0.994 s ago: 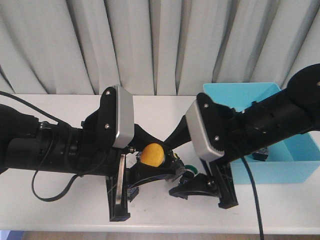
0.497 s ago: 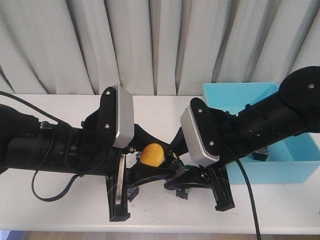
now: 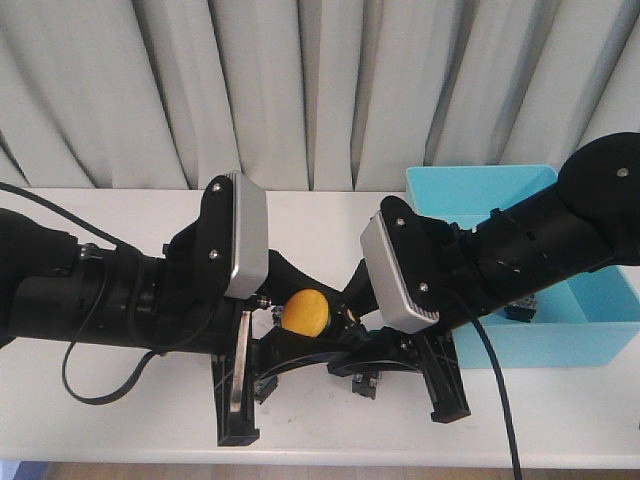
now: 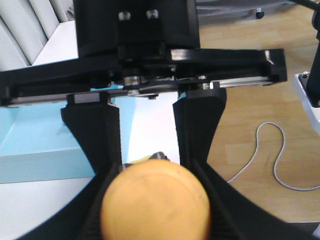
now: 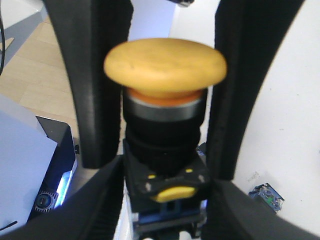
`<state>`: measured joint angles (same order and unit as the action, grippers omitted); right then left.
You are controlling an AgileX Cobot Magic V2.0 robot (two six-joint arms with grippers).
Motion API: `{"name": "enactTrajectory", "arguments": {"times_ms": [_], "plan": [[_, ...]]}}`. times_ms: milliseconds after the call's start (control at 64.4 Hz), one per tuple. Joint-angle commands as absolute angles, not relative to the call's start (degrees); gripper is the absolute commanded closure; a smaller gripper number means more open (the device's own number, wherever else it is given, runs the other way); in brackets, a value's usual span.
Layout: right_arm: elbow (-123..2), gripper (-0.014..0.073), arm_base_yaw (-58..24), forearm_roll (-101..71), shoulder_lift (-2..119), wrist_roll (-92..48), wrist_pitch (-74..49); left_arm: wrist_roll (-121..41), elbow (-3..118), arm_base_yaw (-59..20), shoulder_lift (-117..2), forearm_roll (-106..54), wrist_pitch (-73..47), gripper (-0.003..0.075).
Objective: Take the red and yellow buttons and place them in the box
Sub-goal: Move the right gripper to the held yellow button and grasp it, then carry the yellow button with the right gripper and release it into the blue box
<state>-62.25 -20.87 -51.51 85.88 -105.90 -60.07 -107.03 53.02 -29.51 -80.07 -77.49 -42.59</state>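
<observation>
The robot's two grippers both hold the yellow button [image 3: 305, 313], so the left gripper should open and back away before the right gripper carries the button into the turquoise box [image 3: 560, 305].
A yellow button [image 3: 305, 312], a yellow mushroom cap on a black body, hangs above the table between both arms. My left gripper [image 3: 300, 335] is shut on it; in the left wrist view the cap [image 4: 155, 202] fills the gap between its fingers. My right gripper [image 3: 348, 345] faces the left one, and its fingers press both sides of the button's black body [image 5: 165, 165]. The turquoise box [image 3: 590, 335] stands at the right, with a dark button [image 3: 518, 312] inside. No red button shows.
The black body of a green button [image 3: 365, 385] lies on the white table under the grippers; it also shows in the right wrist view [image 5: 267, 196]. The table's front edge is near both arms. Grey curtains hang behind.
My right gripper moved slightly left at the yellow button and closed round its body. My left gripper stayed still with the button. The green button's cap seen before is now hidden, but its body still shows.
</observation>
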Motion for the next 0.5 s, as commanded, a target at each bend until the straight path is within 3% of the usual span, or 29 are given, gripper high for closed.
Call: {"name": "enactTrajectory", "arguments": {"times_ms": [0, 140, 248, 311, 481], "plan": [[-64.1, 0.0461, -20.9, -54.5, 84.2, -106.5, -60.3, -105.7, 54.3, -29.8, -78.6, -81.3, -43.4, 0.0351], [-64.1, 0.0461, -20.9, -54.5, 84.2, -106.4, -60.3, -105.3, 54.3, -29.8, -78.6, -81.3, -42.8, 0.0127], [-64.1, 0.0461, -20.8, -54.5, 84.2, -106.4, -60.2, -105.3, 54.3, -29.8, -78.6, -80.9, -41.6, 0.0013], [-64.1, 0.0461, -20.8, -54.0, 84.2, -106.1, -59.4, -105.3, 54.3, -29.8, -78.5, -80.2, -40.7, -0.0014], [-64.1, 0.0461, -20.7, -46.1, 83.7, -100.3, -52.6, -103.8, 54.3, -29.8, -78.5, -76.7, -35.7, 0.0009]]}}
